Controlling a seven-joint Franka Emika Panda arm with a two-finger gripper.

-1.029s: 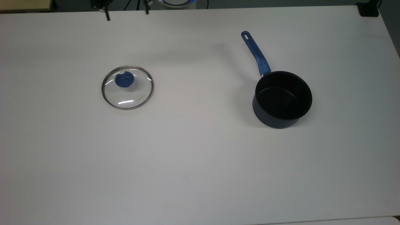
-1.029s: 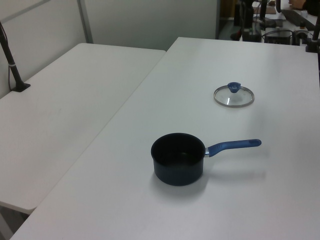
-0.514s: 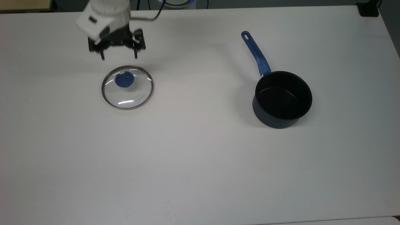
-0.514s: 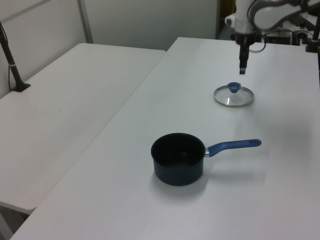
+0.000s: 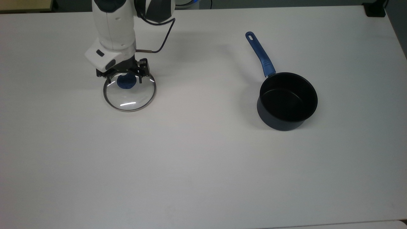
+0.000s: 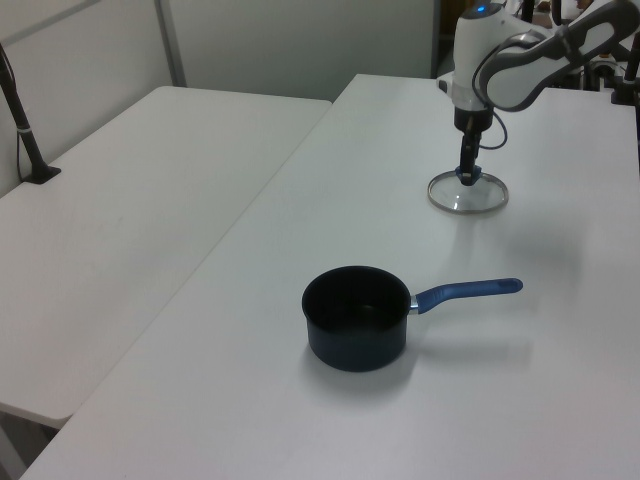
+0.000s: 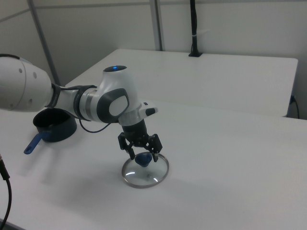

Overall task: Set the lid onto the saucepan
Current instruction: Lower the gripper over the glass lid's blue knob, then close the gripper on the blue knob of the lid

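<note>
The wide glass lid [image 6: 468,195] has only the small blue knob [image 6: 468,173] to grip, so the lid will tilt when I carry it to the saucepan.
The lid [image 5: 130,98], clear glass with a metal rim, lies flat on the white table [image 5: 197,159] in the top view's left half. My gripper [image 5: 124,79] is open and lowered over the lid's blue knob [image 5: 126,82], one finger on each side. The right view has the gripper [image 7: 144,155] straddling the knob [image 7: 143,160] above the lid [image 7: 146,176]. In the left view the gripper [image 6: 467,175] stands over the lid [image 6: 476,200]. The saucepan [image 5: 287,101] sits upright and empty at the top view's right, its blue handle [image 5: 260,57] pointing away; the saucepan [image 6: 355,320] [image 7: 55,127] stays well apart from the lid.
A second white table [image 6: 130,200] adjoins along the left view's left, with a black post [image 6: 25,120] clamped to it. A black block [image 5: 375,9] sits at the top view's upper right corner. Bare tabletop lies between lid and saucepan.
My arm has come in from the top view's upper edge and dropped down, so the open gripper now straddles the lid's knob. Lid and saucepan have not moved.
</note>
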